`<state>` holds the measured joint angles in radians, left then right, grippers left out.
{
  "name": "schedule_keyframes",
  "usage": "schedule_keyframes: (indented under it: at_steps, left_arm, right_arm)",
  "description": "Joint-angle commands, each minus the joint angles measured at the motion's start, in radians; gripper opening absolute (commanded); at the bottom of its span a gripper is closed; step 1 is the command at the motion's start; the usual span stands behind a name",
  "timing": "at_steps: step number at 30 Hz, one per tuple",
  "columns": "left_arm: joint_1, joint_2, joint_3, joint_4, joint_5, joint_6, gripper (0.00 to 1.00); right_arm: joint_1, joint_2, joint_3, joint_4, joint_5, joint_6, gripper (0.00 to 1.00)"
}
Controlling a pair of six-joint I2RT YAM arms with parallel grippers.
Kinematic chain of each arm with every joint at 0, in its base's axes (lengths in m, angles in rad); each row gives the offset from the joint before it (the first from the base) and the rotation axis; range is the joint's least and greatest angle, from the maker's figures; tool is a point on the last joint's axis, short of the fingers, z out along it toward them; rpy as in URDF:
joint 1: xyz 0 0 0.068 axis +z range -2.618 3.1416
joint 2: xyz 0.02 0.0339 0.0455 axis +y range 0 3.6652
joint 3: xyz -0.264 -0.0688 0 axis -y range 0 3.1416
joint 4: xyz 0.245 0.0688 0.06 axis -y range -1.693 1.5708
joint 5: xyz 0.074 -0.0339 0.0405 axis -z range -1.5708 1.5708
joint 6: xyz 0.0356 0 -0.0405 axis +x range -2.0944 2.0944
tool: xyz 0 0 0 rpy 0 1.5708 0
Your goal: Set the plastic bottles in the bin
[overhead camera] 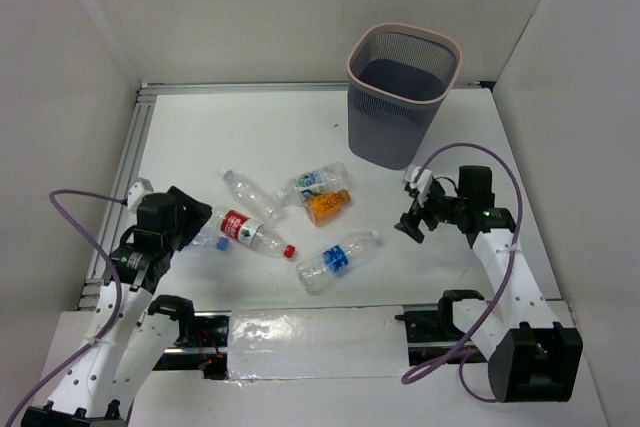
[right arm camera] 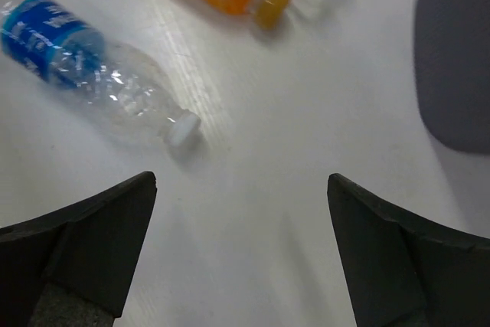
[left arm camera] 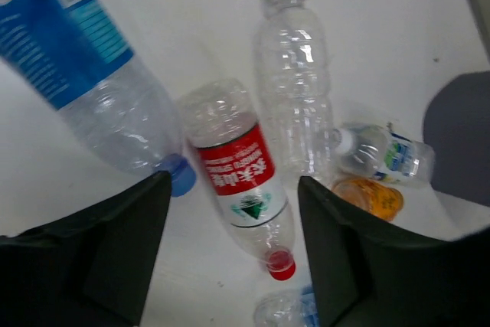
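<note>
The white-capped blue-label bottle (overhead camera: pixel 338 260) should be empty when I lift it, because the white table shows through the clear lower body (overhead camera: pixel 315 273).
Several bottles lie on the white table: red-label (overhead camera: pixel 252 232), unlabelled (overhead camera: pixel 250 195), green-white (overhead camera: pixel 318 183), orange (overhead camera: pixel 328 205) and blue-label (overhead camera: pixel 338 259). Another blue-label bottle (left arm camera: pixel 84 59) lies by my left gripper. The grey mesh bin (overhead camera: pixel 390 127) stands upright at the back right. My left gripper (overhead camera: pixel 200 222) is open and empty; in its wrist view the red-label bottle (left arm camera: pixel 237 170) lies just ahead between the fingers (left arm camera: pixel 122 250). My right gripper (overhead camera: pixel 410 205) is open and empty over bare table, right of the blue-label bottle (right arm camera: pixel 84 59) and near the bin (right arm camera: pixel 455 59).
White walls close the table on three sides. A metal rail (overhead camera: pixel 125 167) runs along the left edge. A clear plastic sheet (overhead camera: pixel 310 342) covers the bar between the arm bases.
</note>
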<state>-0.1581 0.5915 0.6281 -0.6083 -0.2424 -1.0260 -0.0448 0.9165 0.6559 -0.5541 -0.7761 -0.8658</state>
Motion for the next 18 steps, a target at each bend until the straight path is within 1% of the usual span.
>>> schedule_keyframes:
  at_steps: [1,2,3,4,5,6,7,8,9,10,14,16,18]
  left_arm:
    - [0.006,0.031,0.025,-0.188,-0.118,-0.166,0.82]
    - [0.006,0.063,0.025,-0.205,-0.129,-0.177,0.89]
    - [0.006,0.082,0.034,-0.220,-0.152,-0.210,0.91]
    - [0.006,0.103,0.035,-0.235,-0.161,-0.227,0.92]
    - [0.006,0.149,0.045,-0.249,-0.175,-0.247,0.93]
    - [0.006,0.174,0.045,-0.267,-0.175,-0.261,0.94]
    - [0.006,0.200,0.057,-0.268,-0.175,-0.270,0.96]
    - [0.006,0.226,0.058,-0.268,-0.184,-0.270,0.96]
    - [0.006,0.253,0.070,-0.268,-0.195,-0.293,0.97]
    - [0.006,0.307,0.070,-0.268,-0.195,-0.293,0.98]
    - [0.006,0.404,0.107,-0.268,-0.216,-0.306,1.00]
    - [0.006,0.415,0.107,-0.245,-0.227,-0.293,1.00]
    - [0.006,0.415,0.107,-0.231,-0.227,-0.293,1.00]
  right_arm:
    - [0.084,0.045,0.028,-0.052,-0.092,-0.141,1.00]
    - [0.114,0.057,0.040,-0.052,-0.092,-0.141,1.00]
    - [0.178,0.086,0.040,-0.041,-0.074,-0.141,1.00]
    - [0.210,0.099,0.051,-0.017,-0.048,-0.141,1.00]
    - [0.268,0.110,0.051,-0.004,-0.037,-0.141,1.00]
    - [0.293,0.131,0.060,0.023,-0.017,-0.141,1.00]
    - [0.316,0.142,0.060,0.023,-0.017,-0.156,1.00]
    - [0.339,0.151,0.060,0.032,-0.003,-0.177,1.00]
    - [0.383,0.162,0.060,0.048,-0.003,-0.240,1.00]
    - [0.405,0.171,0.060,0.062,0.011,-0.265,1.00]
    - [0.516,0.218,0.048,0.195,0.110,-0.301,1.00]
    - [0.558,0.243,0.048,0.195,0.110,-0.367,1.00]
    - [0.583,0.277,0.070,0.159,0.110,-0.409,1.00]
